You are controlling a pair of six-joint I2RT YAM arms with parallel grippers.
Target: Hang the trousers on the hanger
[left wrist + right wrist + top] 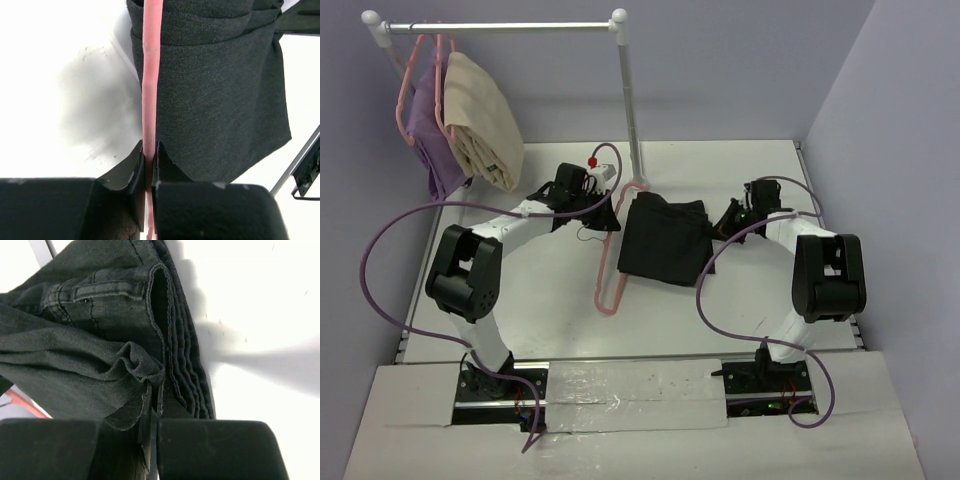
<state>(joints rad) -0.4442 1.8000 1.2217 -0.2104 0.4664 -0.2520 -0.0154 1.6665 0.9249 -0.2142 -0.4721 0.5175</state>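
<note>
The robot's left gripper is pinning the pink hanger (604, 262), while the right gripper should keep pulling the trousers' top fold (704, 231) toward the back until the cloth is flat, then let go.
The black trousers (665, 238) lie folded on the white table, draped over the pink hanger (608, 270), one rounded end of which lies near the rack pole. My left gripper (610, 222) is shut on the hanger's bar at the trousers' left edge; the left wrist view shows the pink bar (150, 75) pinched between the fingers, dark cloth (220, 90) to its right. My right gripper (723, 226) is shut on the trousers' right edge; the right wrist view shows a fold of black cloth (135, 360) caught between the fingers near the waistband.
A white clothes rack (625, 90) stands at the back. A purple garment (428, 130) and a beige folded garment (480, 120) hang on pink hangers at its left end. Purple cables loop beside both arms. Walls close in on both sides.
</note>
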